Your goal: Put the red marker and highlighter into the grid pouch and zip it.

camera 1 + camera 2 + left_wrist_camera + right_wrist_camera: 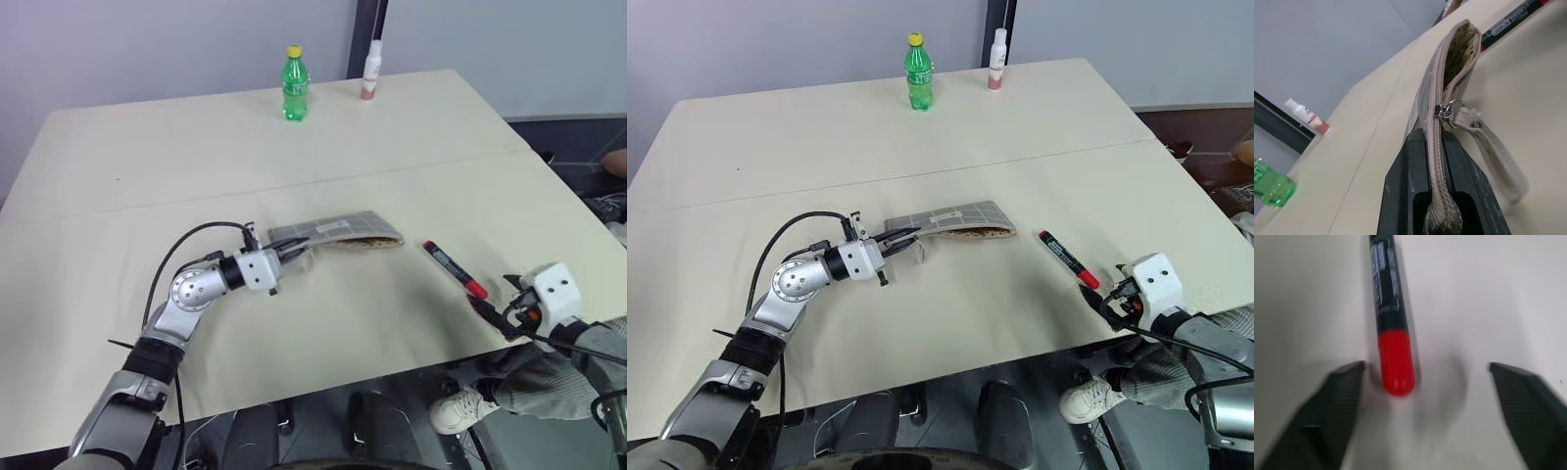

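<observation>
My gripper will push the red marker [456, 270], and the marker will slide in until it is hidden, because the grid pouch's opening [374, 242] is wide open on its dotted lining.
The grid pouch [338, 233] lies flat mid-table, its far end gaping open on a dotted lining. My left gripper [289, 253] is shut on the pouch's near end, with the zipper band running between its fingers [1400, 181]. The zipper pull [1449, 110] sits just beyond them. The red marker [454, 267] lies on the table right of the pouch, red cap toward the front edge. My right gripper [490, 311] is open just short of that cap [1396, 364], with nothing between its fingers. The highlighter is out of view.
A green bottle [295, 84] and a small white bottle [371, 70] stand at the table's far edge. The table's front edge [411, 367] runs close to my right gripper. A person's shoe [458, 409] shows below that edge.
</observation>
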Available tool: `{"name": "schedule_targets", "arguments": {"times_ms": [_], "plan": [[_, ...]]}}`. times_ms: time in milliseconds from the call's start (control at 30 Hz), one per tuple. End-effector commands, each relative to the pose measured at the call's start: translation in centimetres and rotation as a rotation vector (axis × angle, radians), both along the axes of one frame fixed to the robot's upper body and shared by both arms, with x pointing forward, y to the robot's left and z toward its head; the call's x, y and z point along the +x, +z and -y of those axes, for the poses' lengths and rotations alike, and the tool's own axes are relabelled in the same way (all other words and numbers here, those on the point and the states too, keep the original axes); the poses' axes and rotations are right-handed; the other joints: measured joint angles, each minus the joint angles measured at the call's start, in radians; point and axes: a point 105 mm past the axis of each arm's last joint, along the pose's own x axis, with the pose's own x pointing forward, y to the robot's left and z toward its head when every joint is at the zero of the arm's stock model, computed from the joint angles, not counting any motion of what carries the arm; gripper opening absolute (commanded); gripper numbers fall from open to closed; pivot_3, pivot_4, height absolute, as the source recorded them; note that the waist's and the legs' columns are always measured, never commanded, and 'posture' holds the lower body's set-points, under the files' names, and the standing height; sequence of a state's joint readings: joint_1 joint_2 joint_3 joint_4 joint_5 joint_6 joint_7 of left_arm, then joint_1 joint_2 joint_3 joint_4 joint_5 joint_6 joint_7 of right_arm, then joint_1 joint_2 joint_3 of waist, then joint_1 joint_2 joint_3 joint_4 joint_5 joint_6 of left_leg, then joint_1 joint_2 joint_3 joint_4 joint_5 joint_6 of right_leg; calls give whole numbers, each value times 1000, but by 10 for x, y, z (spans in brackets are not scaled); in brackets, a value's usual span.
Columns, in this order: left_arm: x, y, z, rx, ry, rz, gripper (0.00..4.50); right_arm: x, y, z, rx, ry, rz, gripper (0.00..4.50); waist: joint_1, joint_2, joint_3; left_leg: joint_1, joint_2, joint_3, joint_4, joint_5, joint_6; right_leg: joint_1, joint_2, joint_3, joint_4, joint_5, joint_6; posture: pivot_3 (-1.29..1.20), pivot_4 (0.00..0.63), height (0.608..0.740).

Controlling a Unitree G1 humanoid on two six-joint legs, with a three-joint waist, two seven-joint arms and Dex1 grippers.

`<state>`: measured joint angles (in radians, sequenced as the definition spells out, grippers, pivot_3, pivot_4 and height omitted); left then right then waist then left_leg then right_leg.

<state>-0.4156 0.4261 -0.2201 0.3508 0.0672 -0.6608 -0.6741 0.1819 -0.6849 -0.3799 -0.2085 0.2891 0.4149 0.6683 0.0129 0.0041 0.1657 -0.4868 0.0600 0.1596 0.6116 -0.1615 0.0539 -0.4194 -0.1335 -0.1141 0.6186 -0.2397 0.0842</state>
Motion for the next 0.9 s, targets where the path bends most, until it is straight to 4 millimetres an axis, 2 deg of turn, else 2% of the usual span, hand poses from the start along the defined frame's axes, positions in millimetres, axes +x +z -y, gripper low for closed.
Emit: {"name": "schedule_targets", "arguments": {"times_ms": [33, 67, 133, 167, 333, 467, 633, 733, 767, 800, 900], "plan": [[3, 15, 0, -38, 0, 38, 0, 8, 7, 0, 55, -21, 27, 1979, 0, 0, 0, 0, 0, 0, 0, 0, 0, 0, 0, 0, 0, 0, 0, 0, 150, 740], [2, 15, 0, -35, 0, 39, 0, 8, 6, -2, 58, -7, 14, 1336, 1, 0, 0, 0, 0, 0, 0, 0, 0, 0, 0, 0, 0, 0, 0, 0, 150, 740], [2, 16, -1, -36, 3, 40, 0, 6, 4, -8, 51, 30, -4, 322, 1, 0, 0, 0, 0, 0, 1, 0, 0, 0, 0, 0, 0, 0, 0, 0, 150, 740], [2, 16, -2, -38, 6, 39, 0, 6, 6, -10, 55, 39, -3, 27, 1, 0, 0, 0, 0, 0, 1, 0, 0, 1, 0, 0, 0, 0, 0, 0, 150, 740], [3, 16, -1, -48, 15, 37, 0, 6, 27, -24, 46, 134, 34, 27, 1, 0, 0, 0, 0, 0, 1, 0, 0, 1, 0, 0, 0, 0, 0, 0, 150, 740], [3, 16, 1, -52, 14, 37, 0, 7, 53, -46, 27, 255, 79, 27, 0, 0, 0, 0, 0, 0, 1, 0, 0, 1, 0, 0, 0, 0, 0, 0, 150, 740], [4, 17, 2, -56, 15, 36, 0, 12, 46, -33, -27, 192, 58, 27, 5, 0, 0, 0, 0, -1, 1, 0, 1, 1, 0, 0, 0, 0, 0, 0, 150, 740], [4, 17, 2, -60, 15, 37, 0, 7, 42, -33, -15, 195, 33, 862, 4, 0, 0, -1, -1, 0, 2, 0, 1, 1, -1, 0, 0, 0, 0, 0, 150, 740], [4, 17, 2, -60, 15, 38, 0, 8, 42, -30, -20, 177, 36, 1290, 3, 0, 0, -1, -1, 0, 2, 0, 1, 1, -1, 0, 0, 0, 0, 0, 150, 740], [3, 17, 2, -60, 15, 37, 0, 9, 42, -26, -31, 158, 37, 1957, 1, 0, 0, -1, -1, 0, 2, 0, 1, 1, 0, 0, 0, 0, 0, 0, 150, 740], [3, 16, 2, -58, 14, 34, 0, 16, 40, -7, -84, 61, 43, 3347, 1, 0, 0, -1, 0, 0, 2, 0, 1, 1, 0, 0, 0, 0, 1, 0, 150, 740]]}}
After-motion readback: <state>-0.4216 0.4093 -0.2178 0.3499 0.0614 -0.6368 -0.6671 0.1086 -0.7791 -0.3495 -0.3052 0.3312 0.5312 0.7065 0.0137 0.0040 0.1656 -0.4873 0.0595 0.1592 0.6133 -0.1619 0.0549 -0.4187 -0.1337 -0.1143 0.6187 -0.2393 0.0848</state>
